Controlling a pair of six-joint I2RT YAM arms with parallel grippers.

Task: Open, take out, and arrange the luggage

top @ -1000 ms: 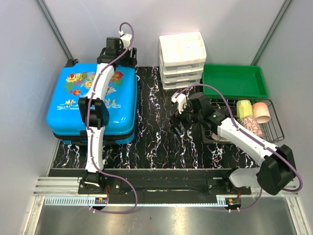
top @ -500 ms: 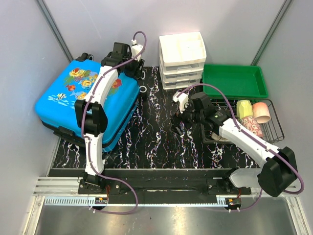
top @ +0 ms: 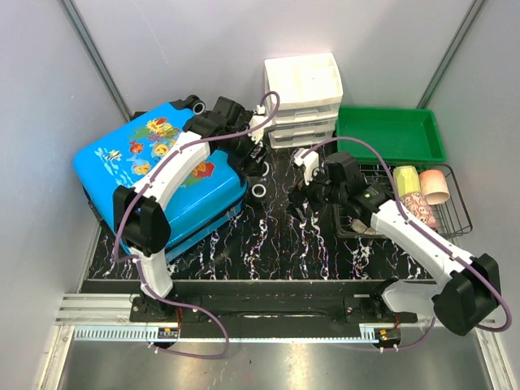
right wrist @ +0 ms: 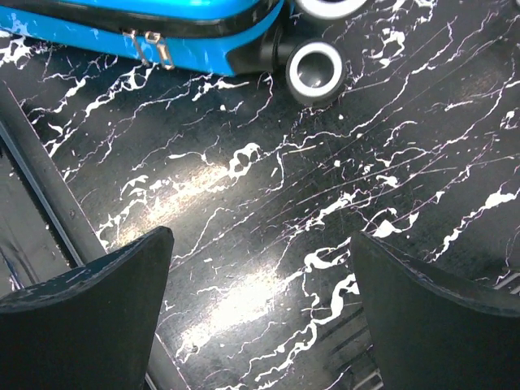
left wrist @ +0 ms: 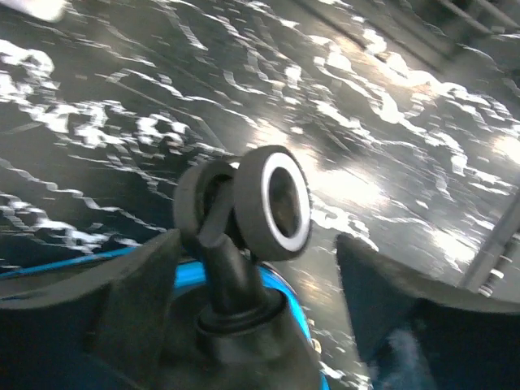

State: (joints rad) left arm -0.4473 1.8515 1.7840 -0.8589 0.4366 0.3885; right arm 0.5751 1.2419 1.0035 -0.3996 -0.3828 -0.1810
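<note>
My left gripper straddles a suitcase wheel (left wrist: 275,203) while the zipper pulls face my right gripper, so my right gripper should take a zipper pull and draw it toward the wheels.
The blue suitcase (top: 154,175) with the fish-and-flower lid lies flat and closed on the left of the mat, turned at an angle. Its black wheels (top: 259,189) point toward the middle. My left gripper (top: 253,153) is at the wheel corner. In the left wrist view (left wrist: 258,240) its fingers are apart with a wheel (left wrist: 272,203) and its stem between them, above the blue shell (left wrist: 284,292). My right gripper (top: 302,199) hovers open and empty over the mat, right of the wheels. Its view (right wrist: 262,236) shows the suitcase edge (right wrist: 146,32) and a wheel (right wrist: 317,71).
A white three-drawer organiser (top: 302,97) stands at the back centre, a green tray (top: 390,134) to its right. A black wire basket (top: 451,219) holds cups (top: 406,180) at the right. A black marbled mat (top: 268,236) covers the table. Grey walls close in both sides.
The suitcase has swung round: its wheel end moved right and toward the middle, its other end toward the left wall. My left gripper moved right with the wheel corner. The right gripper barely shifted.
</note>
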